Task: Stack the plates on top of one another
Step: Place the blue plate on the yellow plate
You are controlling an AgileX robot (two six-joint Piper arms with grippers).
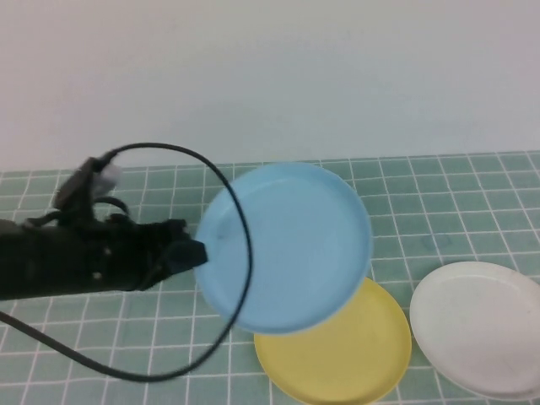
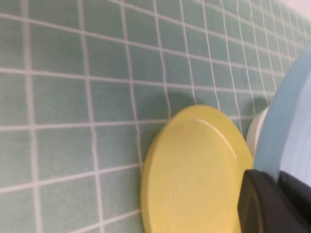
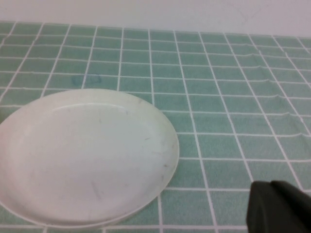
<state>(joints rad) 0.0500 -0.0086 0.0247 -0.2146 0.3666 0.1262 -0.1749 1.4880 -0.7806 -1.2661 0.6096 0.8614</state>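
My left gripper keeps bringing down the light blue plate (image 1: 291,245), which hangs face up by its rim above the open yellow plate (image 1: 348,359), until it nests there.
My left gripper (image 1: 196,251) is shut on the left rim of the light blue plate (image 1: 287,245) and holds it tilted in the air. That plate overlaps the far edge of the yellow plate (image 1: 346,359), which lies on the table below. In the left wrist view the blue rim (image 2: 286,121) runs between the black fingers of the left gripper (image 2: 278,177), with the yellow plate (image 2: 194,174) underneath. The white plate (image 1: 481,325) lies flat at the right. My right gripper (image 3: 272,187) is shut and empty, hovering over the tiles beside the white plate (image 3: 82,155); it is outside the high view.
The table is covered with a green mat with a white grid (image 1: 422,194); a pale wall stands behind it. A black cable (image 1: 152,375) loops from my left arm in front of the blue plate and down over the mat.
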